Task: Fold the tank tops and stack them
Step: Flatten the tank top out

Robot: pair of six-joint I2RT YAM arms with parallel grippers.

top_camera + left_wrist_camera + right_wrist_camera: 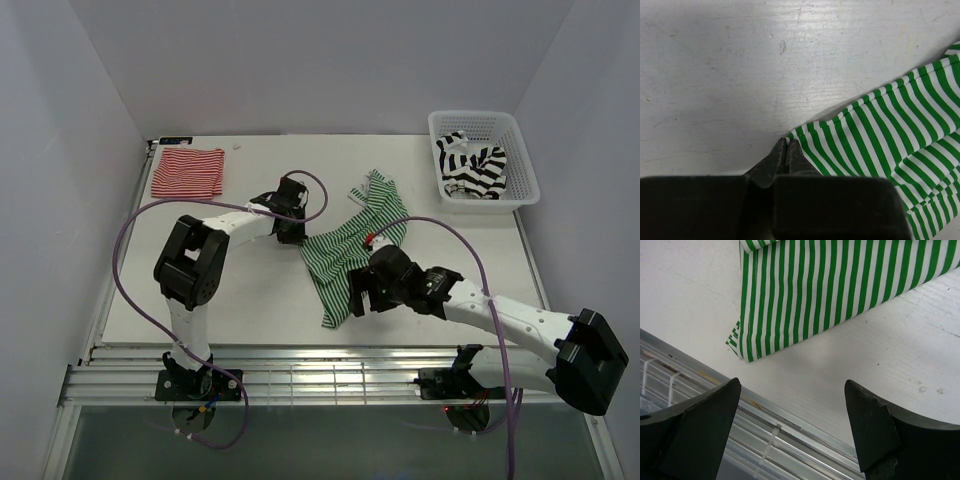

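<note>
My right gripper should grab the tank top's near corner (331,321) to spread it flat, because the green-and-white tank top lies crumpled with one corner in my left gripper (305,243).
The green-and-white tank top (345,255) lies spread and rumpled in the middle of the table. My left gripper (293,235) is shut on its upper left corner; in the left wrist view the fingertips (785,142) pinch the corner of the striped cloth (890,130) against the table. My right gripper (358,298) is open and empty, just beside the top's near corner (830,285), with its jaws wide apart (792,385). The red-and-white top (187,172) lies folded at the far left. The black-and-white top (472,168) lies crumpled in the basket.
The white lattice basket (528,160) stands at the far right corner. The metal rails of the table's near edge (300,360) run right under my right gripper and show in its wrist view (765,425). White walls close in the table on three sides.
</note>
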